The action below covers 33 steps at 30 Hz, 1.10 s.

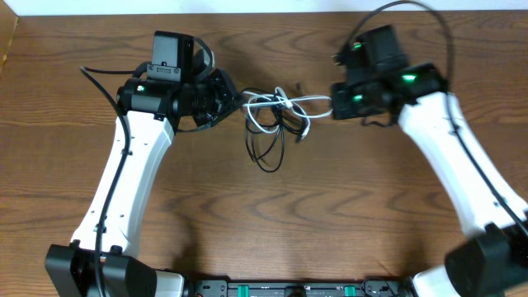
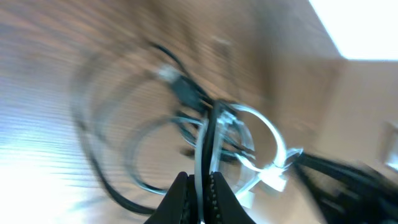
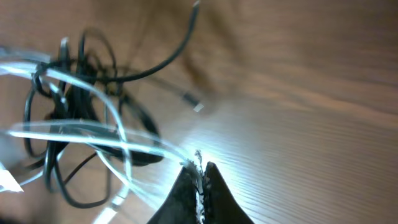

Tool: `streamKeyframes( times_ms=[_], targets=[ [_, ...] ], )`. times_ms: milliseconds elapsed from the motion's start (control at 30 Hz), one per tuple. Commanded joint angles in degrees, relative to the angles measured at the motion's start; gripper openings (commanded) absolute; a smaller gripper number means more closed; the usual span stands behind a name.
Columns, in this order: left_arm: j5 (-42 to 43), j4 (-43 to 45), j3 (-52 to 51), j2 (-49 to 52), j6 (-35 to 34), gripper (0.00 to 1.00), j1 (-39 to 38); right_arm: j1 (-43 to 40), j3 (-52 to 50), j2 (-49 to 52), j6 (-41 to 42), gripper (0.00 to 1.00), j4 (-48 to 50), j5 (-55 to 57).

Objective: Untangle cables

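A piece of black cable (image 2: 212, 134) is pinched in my left gripper together with the stretched white cable, so that gripper holds the tangle (image 1: 279, 118) back while I next pull the white cable to the right with my right gripper.
The white cable (image 1: 285, 105) and the thinner black cable (image 1: 266, 157) lie tangled between my two grippers at the middle back of the wooden table. My left gripper (image 1: 237, 101) is shut on a strand of the white cable (image 2: 200, 163), and a black strand (image 2: 209, 134) runs into the jaws beside it. My right gripper (image 1: 333, 106) is shut on a loop of the white cable (image 3: 149, 149). The white cable is stretched between them. The black cable (image 3: 74, 87) hangs in loops through the white loops, and one black loop rests on the table toward the front.
The table (image 1: 272, 231) is dark brown wood. Thicker black wires (image 1: 103, 74) run from both arms near the back. The back edge of the table and a white wall (image 1: 247, 5) are just behind the grippers.
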Motion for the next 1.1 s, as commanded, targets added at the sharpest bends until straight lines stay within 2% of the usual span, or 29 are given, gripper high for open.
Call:
streamKeyframes(
  times_ms=[0, 233, 433, 600, 733, 800, 933, 1067],
  targets=[
    [-14.8, -1.5, 1.0, -1.2, 2.6, 0.07, 1.4, -5.6, 0.0, -5.5, 1.2, 0.01, -1.1, 12.2],
    [-17.2, -3.0, 1.0, -1.2, 3.0, 0.08, 1.4, -9.2, 0.0, -9.6, 3.2, 0.01, -1.1, 18.8],
    [-13.5, -2.5, 1.0, -1.2, 3.0, 0.07, 1.4, -7.9, 0.0, -8.7, -1.5, 0.03, -0.4, 6.0],
    [-1.9, 2.4, 1.0, -1.2, 6.6, 0.07, 1.4, -6.4, 0.0, -6.6, -3.7, 0.2, 0.9, -4.1],
    [8.8, 7.7, 1.0, -1.2, 6.7, 0.07, 1.4, -5.5, 0.0, -5.3, -7.5, 0.43, 1.9, -12.6],
    [14.2, 10.6, 1.0, -1.2, 6.4, 0.07, 1.4, -5.2, 0.0, -4.7, -9.8, 0.52, 2.1, -15.3],
    [22.8, 15.1, 1.0, -1.2, 6.3, 0.08, 1.4, -4.9, 0.0, -3.7, -11.8, 0.56, 2.2, -18.4],
    [26.8, 16.9, 1.0, -1.2, 6.3, 0.08, 1.4, -4.6, 0.0, -2.9, -16.6, 0.57, 2.7, -26.0]
  ],
)
